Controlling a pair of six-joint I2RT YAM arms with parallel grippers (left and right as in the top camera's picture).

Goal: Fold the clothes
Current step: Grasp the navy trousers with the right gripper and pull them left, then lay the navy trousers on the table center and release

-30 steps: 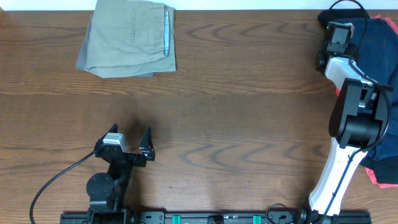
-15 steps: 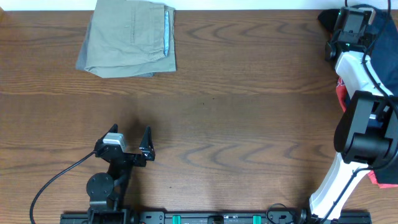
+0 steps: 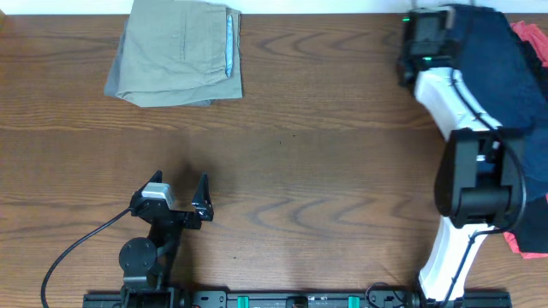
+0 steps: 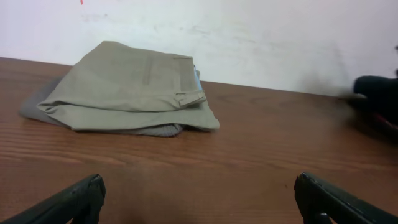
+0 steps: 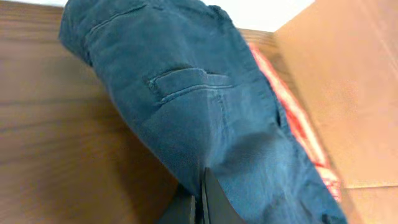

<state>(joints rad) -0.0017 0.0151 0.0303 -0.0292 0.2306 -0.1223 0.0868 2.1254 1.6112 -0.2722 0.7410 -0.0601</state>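
The navy shorts' edge [image 5: 196, 154] is in my right gripper and the middle wood [image 3: 300, 162] is clear, so I should go on pulling until the navy shorts lie there, and then let go.
The dark navy shorts [image 3: 497, 60] lie at the far right of the table, draped behind my right arm. In the right wrist view the navy shorts [image 5: 205, 106] show a stitched pocket. My right gripper [image 5: 200, 199] is shut on the edge of this fabric, near the back right corner [image 3: 425, 38]. My left gripper [image 3: 181, 198] is open and empty near the front left, its fingertips wide apart over bare wood [image 4: 199, 199].
Folded khaki shorts [image 3: 178, 53] lie at the back left, also in the left wrist view [image 4: 130, 87]. A red garment [image 3: 533, 38] lies under the navy shorts at the right edge, seen too in the right wrist view [image 5: 292, 118]. A brown cardboard surface [image 5: 348, 81] is at the right.
My right gripper has moved left along the back edge, dragging the navy shorts with it. The left arm has not moved.
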